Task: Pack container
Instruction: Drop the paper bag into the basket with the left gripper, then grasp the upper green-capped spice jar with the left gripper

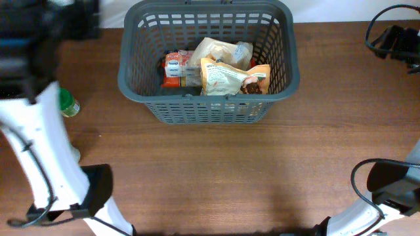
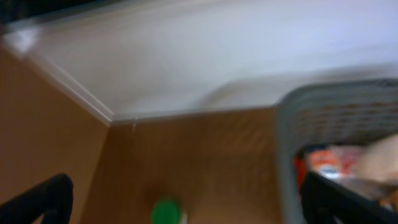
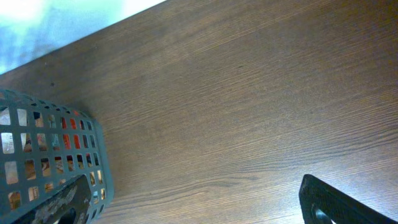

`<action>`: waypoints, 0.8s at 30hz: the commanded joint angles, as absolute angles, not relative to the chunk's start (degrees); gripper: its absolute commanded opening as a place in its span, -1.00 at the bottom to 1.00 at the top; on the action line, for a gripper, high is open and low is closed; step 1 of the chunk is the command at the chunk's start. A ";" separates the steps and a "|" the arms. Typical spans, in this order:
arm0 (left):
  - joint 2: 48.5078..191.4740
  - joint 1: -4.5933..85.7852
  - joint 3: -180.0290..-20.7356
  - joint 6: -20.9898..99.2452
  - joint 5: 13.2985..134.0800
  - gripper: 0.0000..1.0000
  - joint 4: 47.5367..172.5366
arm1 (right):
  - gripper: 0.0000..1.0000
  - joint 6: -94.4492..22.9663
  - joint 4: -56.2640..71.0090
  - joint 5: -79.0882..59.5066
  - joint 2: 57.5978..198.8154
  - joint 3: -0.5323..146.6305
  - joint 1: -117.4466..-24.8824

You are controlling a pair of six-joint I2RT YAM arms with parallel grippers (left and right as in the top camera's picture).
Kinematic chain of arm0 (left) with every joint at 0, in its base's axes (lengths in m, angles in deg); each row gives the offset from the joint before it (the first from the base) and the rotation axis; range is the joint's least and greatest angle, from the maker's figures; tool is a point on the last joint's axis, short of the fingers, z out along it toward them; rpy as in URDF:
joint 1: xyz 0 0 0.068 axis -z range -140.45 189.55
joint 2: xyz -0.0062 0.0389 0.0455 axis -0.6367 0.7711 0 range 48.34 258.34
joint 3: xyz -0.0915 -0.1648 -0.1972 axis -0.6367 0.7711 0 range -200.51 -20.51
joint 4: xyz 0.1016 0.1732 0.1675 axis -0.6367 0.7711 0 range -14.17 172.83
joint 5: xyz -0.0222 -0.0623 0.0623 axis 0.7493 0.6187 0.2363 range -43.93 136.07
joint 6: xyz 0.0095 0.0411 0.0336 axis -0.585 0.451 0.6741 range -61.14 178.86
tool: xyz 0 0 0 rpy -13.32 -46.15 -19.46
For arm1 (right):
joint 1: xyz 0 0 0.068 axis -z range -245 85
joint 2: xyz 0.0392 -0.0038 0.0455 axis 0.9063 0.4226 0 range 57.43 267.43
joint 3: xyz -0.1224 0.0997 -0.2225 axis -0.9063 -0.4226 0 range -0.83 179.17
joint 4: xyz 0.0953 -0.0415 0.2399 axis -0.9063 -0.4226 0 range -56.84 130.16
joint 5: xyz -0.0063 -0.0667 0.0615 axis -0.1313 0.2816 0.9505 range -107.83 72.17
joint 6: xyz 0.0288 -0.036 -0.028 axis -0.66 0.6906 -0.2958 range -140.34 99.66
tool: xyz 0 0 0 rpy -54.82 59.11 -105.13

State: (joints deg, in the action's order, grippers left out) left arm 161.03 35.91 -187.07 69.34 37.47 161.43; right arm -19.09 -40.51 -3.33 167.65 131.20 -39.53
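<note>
The green-capped bottle (image 1: 69, 103) is standing clear of the basket, lined up with my open left gripper. I should continue to move down until my fingers are on both sides of its cap (image 1: 65, 99).
The dark grey basket (image 1: 134, 88) stands at the back middle of the table. It holds an orange and cream snack bag (image 1: 230, 77), a pale bag (image 1: 216, 51) and a small red packet (image 1: 174, 67). My left gripper (image 2: 186, 186) is open and empty, held above the table to the left of the basket rim (image 2: 286, 130); the view is blurred. My right gripper (image 3: 193, 186) is open and empty over bare table to the right of the basket (image 3: 99, 155). In the overhead view it is the dark shape at the far right (image 1: 394, 40).
A green-capped bottle (image 1: 69, 105) stands on the table left of the basket, and shows below my left gripper (image 2: 165, 211). The white wall runs behind the table's back edge. Both arms reach in from the front edge, either side of the middle.
</note>
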 commanded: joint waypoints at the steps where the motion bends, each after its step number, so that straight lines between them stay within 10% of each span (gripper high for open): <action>1: 166.16 26.92 -184.77 59.64 42.30 0.99 166.46 | 0.97 -19.59 -40.46 -3.05 167.84 130.96 -39.48; 24: 202.47 12.85 -173.54 62.13 47.57 0.99 163.84 | 0.97 -19.59 -40.46 -3.05 167.84 130.96 -39.48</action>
State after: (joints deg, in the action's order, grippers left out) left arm 200.98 12.89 -173.49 61.24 47.00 164.93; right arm -19.09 -40.48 -3.33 167.65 131.20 -39.53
